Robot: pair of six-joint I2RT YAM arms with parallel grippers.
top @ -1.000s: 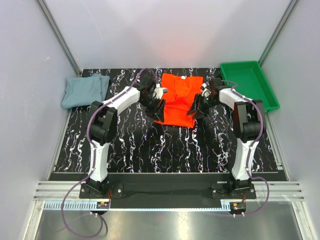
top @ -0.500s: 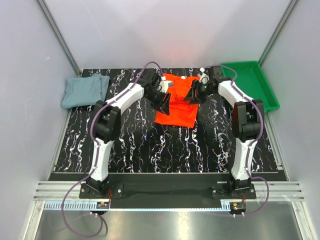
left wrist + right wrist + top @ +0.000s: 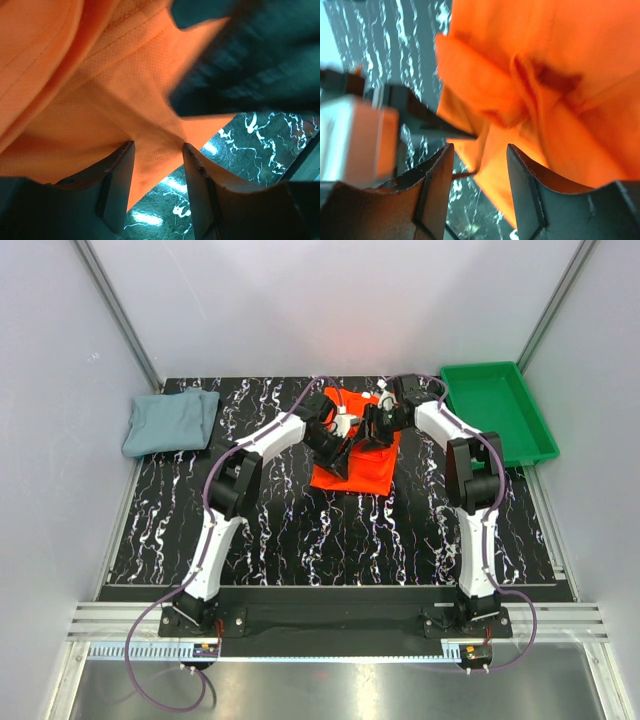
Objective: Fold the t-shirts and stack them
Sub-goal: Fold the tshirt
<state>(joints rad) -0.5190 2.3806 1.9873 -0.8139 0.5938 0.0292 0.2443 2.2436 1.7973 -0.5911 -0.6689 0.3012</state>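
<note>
My right gripper should pull back before it folds the near hem. The orange-red t-shirt's folded layer is bunched up into raised creases (image 3: 535, 97), so the gripper needs to smooth that layer (image 3: 475, 80) flat first.
The orange-red t-shirt (image 3: 355, 470) lies partly folded at the middle back of the black marbled table. My left gripper (image 3: 343, 443) and right gripper (image 3: 373, 428) meet over its far half and hide that part. In the left wrist view the left gripper (image 3: 157, 145) is shut on a gathered fold of the orange shirt (image 3: 100, 100), which hangs between its fingers. In the right wrist view the right gripper (image 3: 480, 146) is open over the orange cloth (image 3: 560, 75), with the table showing below. The grey-blue t-shirt (image 3: 170, 420) lies folded at the far left, away from both grippers.
A green plastic tray (image 3: 520, 435) stands at the back right corner. The table (image 3: 300, 530) is walled in by grey panels on three sides. The left gripper's white body (image 3: 350, 140) shows close by in the right wrist view.
Both grippers have moved from the shirt's left and right sides inward, the right one also towards the back, meeting over its middle. The shirt's sides have stayed about where they were, so it looks about as wide as before.
</note>
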